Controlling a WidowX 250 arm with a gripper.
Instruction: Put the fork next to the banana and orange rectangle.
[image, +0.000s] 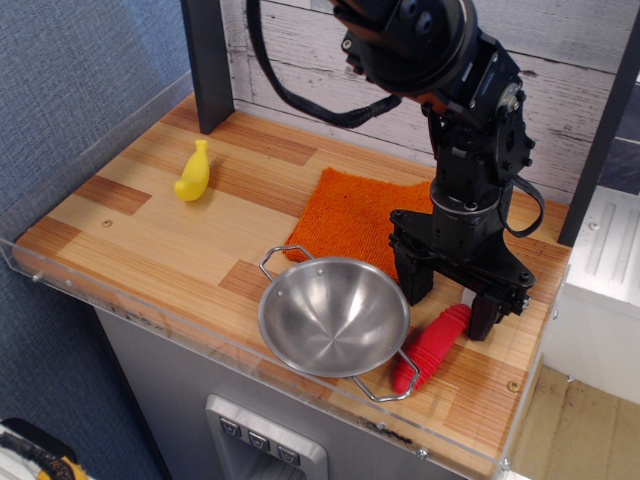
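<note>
The bowl's wire handle (409, 376) is leaning against the fork's red handle. The steel bowl (334, 317) will move and turn when I lift the fork away.
The fork's ribbed red handle (431, 347) lies on the wooden counter at the front right, beside the steel bowl (333, 316); its tines are hidden under my gripper. My gripper (449, 305) is open, its fingers straddling the upper end of the handle, low over the counter. The orange cloth (363, 220) lies flat behind the bowl, its right part hidden by my arm. The yellow banana (193, 172) lies at the back left, far from the gripper.
A dark post (207, 60) stands at the back left corner. A clear plastic rim (150, 325) runs along the front and left edges. A white plank wall is behind the counter.
</note>
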